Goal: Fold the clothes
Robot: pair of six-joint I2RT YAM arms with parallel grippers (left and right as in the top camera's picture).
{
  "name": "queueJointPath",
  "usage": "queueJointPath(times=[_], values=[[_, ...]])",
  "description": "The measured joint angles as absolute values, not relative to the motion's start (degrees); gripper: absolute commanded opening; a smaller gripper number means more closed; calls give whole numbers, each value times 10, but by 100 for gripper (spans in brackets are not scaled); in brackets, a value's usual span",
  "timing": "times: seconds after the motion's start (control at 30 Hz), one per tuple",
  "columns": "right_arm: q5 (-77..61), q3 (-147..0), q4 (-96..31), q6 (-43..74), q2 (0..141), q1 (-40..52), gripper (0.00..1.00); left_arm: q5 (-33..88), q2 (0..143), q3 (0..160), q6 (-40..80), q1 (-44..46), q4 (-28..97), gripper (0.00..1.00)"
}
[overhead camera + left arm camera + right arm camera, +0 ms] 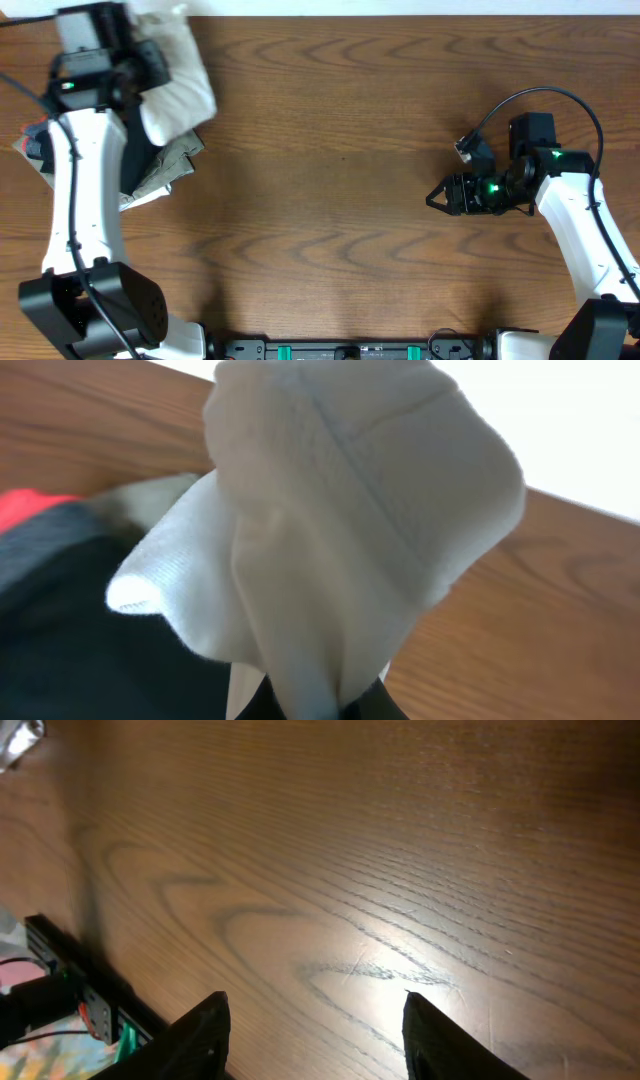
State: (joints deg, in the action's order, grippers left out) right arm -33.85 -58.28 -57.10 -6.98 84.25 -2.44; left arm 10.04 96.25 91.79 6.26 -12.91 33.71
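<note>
My left gripper should lay the white garment (182,88) on the pile of folded garments (160,172), because the garment hangs bunched from its pinch. Then it should grip the garment's edge again and pull it flat.
The clothes (185,75) are a bunched white garment at the table's far left corner, hanging as a thick folded bundle (350,510). My left gripper (152,82) is shut on the clothes; in the left wrist view its dark fingertips (375,705) pinch the lower end of the fabric. The bundle hangs over a pile of other folded garments. Far away on the right side, my right gripper (432,197) points left over bare wood. It is open, its two black fingers (205,1040) spread with only table between them.
Under the left arm lies a pile of folded garments: black (135,150), khaki (178,160) and a red edge (25,510). The brown wooden table (330,150) stretches between the arms. The arms' black mounting rail (350,350) runs along the near edge.
</note>
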Motion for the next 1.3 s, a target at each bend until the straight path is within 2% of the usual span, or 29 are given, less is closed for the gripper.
queueJointPath(times=[0.37, 0.77, 0.87, 0.93, 1.03, 1.1, 1.2, 1.3], values=[[-327, -583, -575, -70, 842, -24, 55, 101, 962, 919, 95, -254, 352, 7], [-325, -583, -592, -70, 843, -24, 54, 101, 978, 917, 105, -303, 384, 7], [-325, -583, -592, -70, 842, -24, 55, 101, 988, 915, 105, -315, 392, 11], [-325, -583, -592, -70, 842, -24, 55, 101, 995, 915, 104, -324, 396, 17], [-325, -583, -592, -70, 842, -24, 55, 100, 999, 914, 105, -338, 402, 40], [-325, -583, -594, -70, 843, -24, 55, 98, 999, 914, 104, -348, 404, 68], [-325, -583, -599, -70, 842, -24, 55, 92, 999, 914, 116, -371, 412, 77], [-325, -583, -600, -70, 842, -24, 55, 95, 999, 914, 149, -400, 422, 78]])
